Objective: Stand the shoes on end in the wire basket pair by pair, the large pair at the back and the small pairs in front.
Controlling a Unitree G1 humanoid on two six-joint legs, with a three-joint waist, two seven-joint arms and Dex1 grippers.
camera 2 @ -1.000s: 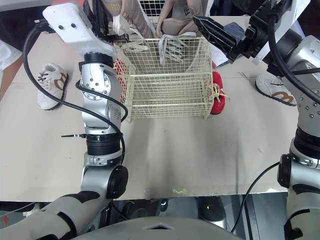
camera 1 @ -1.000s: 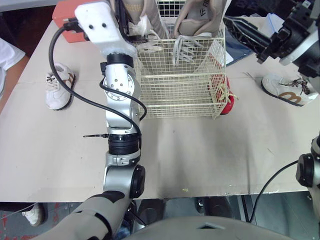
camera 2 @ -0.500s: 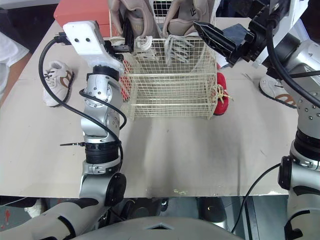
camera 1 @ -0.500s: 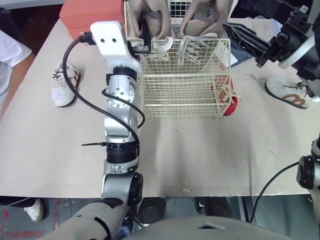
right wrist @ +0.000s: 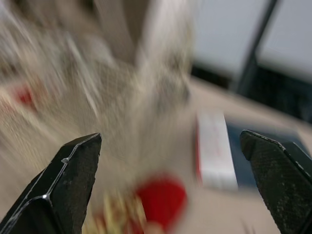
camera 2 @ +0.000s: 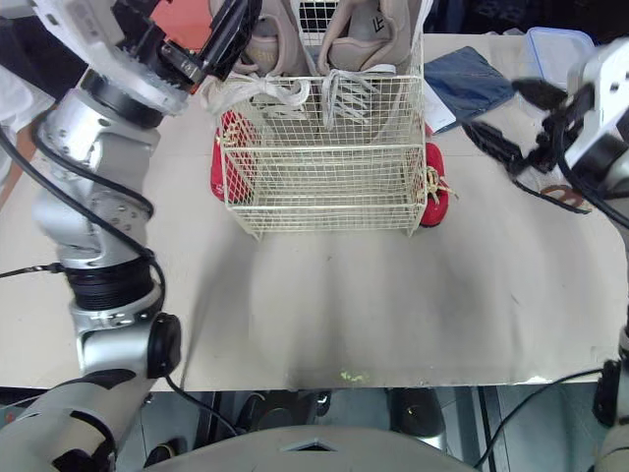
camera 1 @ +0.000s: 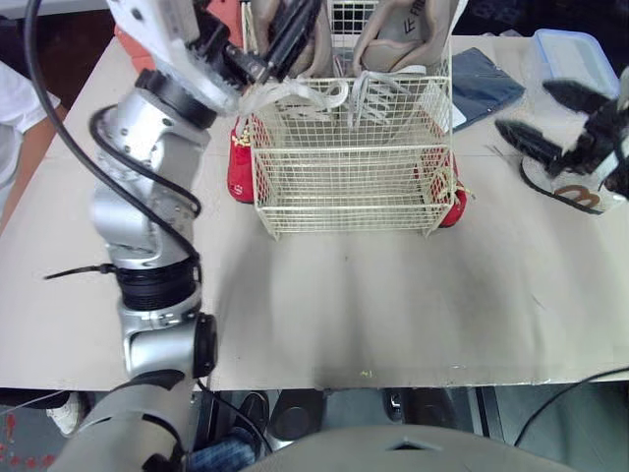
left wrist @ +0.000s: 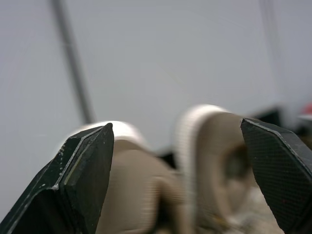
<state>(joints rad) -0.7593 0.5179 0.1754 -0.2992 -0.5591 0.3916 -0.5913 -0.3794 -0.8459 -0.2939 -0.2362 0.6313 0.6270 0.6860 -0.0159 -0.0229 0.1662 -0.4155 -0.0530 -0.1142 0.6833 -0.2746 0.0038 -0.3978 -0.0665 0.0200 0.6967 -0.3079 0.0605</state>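
Note:
Yellow laces [right wrist: 116, 212] puff out from the small red shoe [camera 1: 455, 208], so I expect them to flop over the basket's front wire as I lower the shoe in.
The wire basket [camera 1: 344, 177] stands mid-table. Two large beige shoes stand on end at its back, one on the left [camera 1: 307, 44] and one on the right [camera 1: 403, 29], their white laces draped over the wire. My left gripper [camera 1: 267, 49] is open right by the left beige shoe, holding nothing; the left wrist view looks past its fingers at both beige shoes [left wrist: 214, 161]. A small red shoe [camera 1: 239, 162] lies against the basket's left side and another [camera 1: 454, 205] against its right. My right gripper [camera 1: 550, 116] hangs open to the basket's right, over a white-and-brown shoe [camera 1: 582, 197].
A dark blue cloth [camera 1: 486, 84] and a clear plastic tub [camera 1: 565, 49] lie at the back right. A red box [camera 2: 182, 20] sits behind the basket on the left. A person's white sleeve [camera 1: 15, 98] shows at the left edge. Bare tabletop [camera 1: 393, 295] spreads in front of the basket.
My left gripper opened and let go of the left beige shoe, and its arm swung out leftwards. My right arm pulled away from the basket to the right. The camera view stayed put.

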